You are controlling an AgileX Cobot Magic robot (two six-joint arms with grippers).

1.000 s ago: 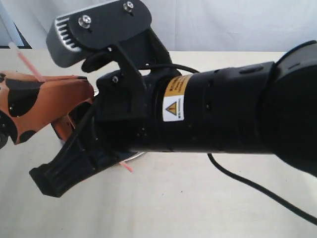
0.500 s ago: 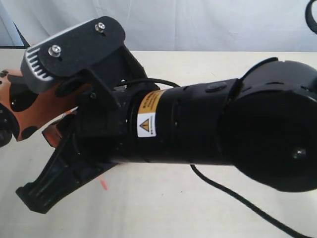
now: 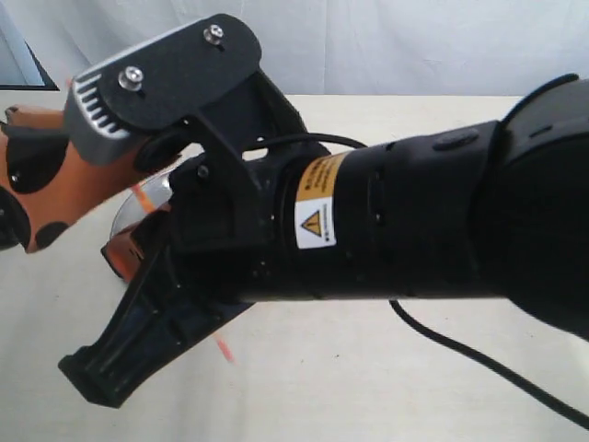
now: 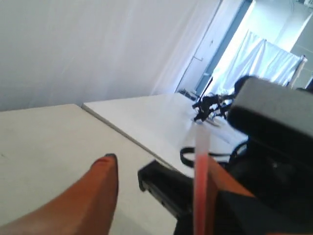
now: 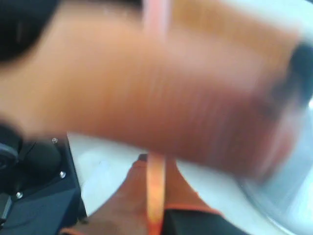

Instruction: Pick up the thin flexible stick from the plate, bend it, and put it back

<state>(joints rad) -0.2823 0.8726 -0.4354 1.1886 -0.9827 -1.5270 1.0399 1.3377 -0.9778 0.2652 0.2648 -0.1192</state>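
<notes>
The stick [image 4: 200, 200] is resting against one finger of my left gripper, so next I centre the gripper on it and close just below the pale tip [image 4: 201, 159] before bending.
The thin flexible stick [image 5: 156, 193] runs between the two orange fingers of my right gripper [image 5: 156, 166], which is shut on it. In the exterior view a short orange piece of the stick [image 3: 143, 198] shows above the plate [image 3: 124, 214], and its lower end [image 3: 223, 350] pokes out under the right arm. In the left wrist view the stick [image 4: 200, 191], with its pale tip up, lies against one finger [image 4: 222, 178] of my left gripper [image 4: 164, 166]. The other finger [image 4: 95, 196] stands well apart, so that gripper is open. The left gripper's orange shell [image 3: 46, 180] is beside the plate.
The black right arm [image 3: 396, 226] and its wrist camera bracket [image 3: 166, 78] fill most of the exterior view and hide the grip and most of the plate. A black cable [image 3: 479, 359] trails over the beige table. White curtains hang behind.
The right arm swung left, then back to the right. The plate's rim has come back into view. The stick now stands steeper, with its lower end lower in the view.
</notes>
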